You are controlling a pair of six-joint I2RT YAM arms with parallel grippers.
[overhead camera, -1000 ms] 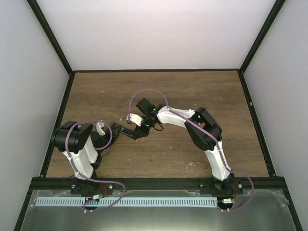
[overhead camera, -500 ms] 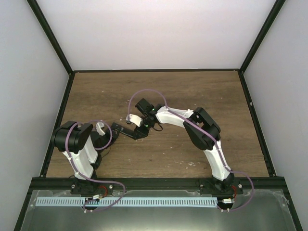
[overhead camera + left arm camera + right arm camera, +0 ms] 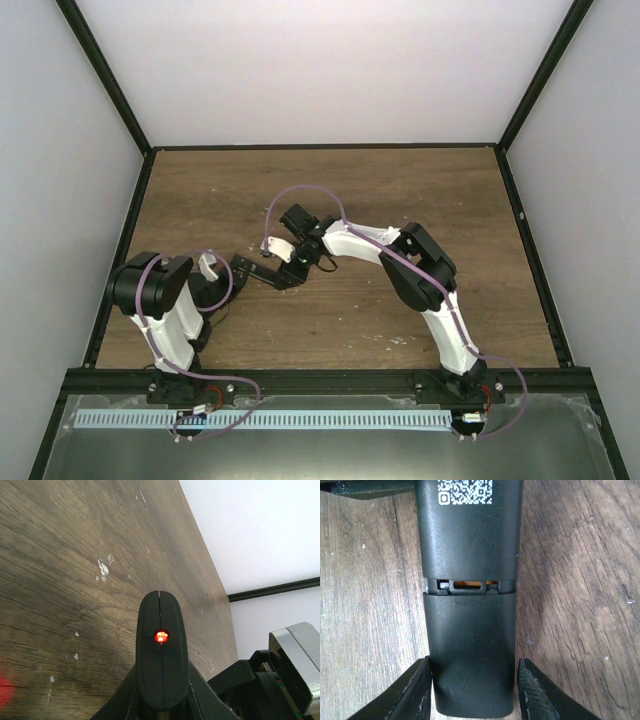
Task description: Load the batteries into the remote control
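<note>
The cover's seam gapes while my right gripper straddles the cover's sides. I should lift that gripper, bring its fingers closer together, set them onto the cover's back and push the cover shut.
The remote control is a slim black bar held level above the table between the two arms. My left gripper is shut on one end; the left wrist view shows the remote end-on with a red light glowing, between my fingers. In the right wrist view the remote's back carries a QR label, and the black cover piece sits on it with a thin gap at the seam. My right gripper straddles the cover's end, jaws slightly apart. The batteries are hidden.
The wooden table has small white specks scattered on it. Black frame posts and white walls bound the table on three sides. The right arm's wrist shows close beside the remote in the left wrist view.
The right arm has shifted slightly left toward the left gripper. The left arm and the remote have stayed put.
</note>
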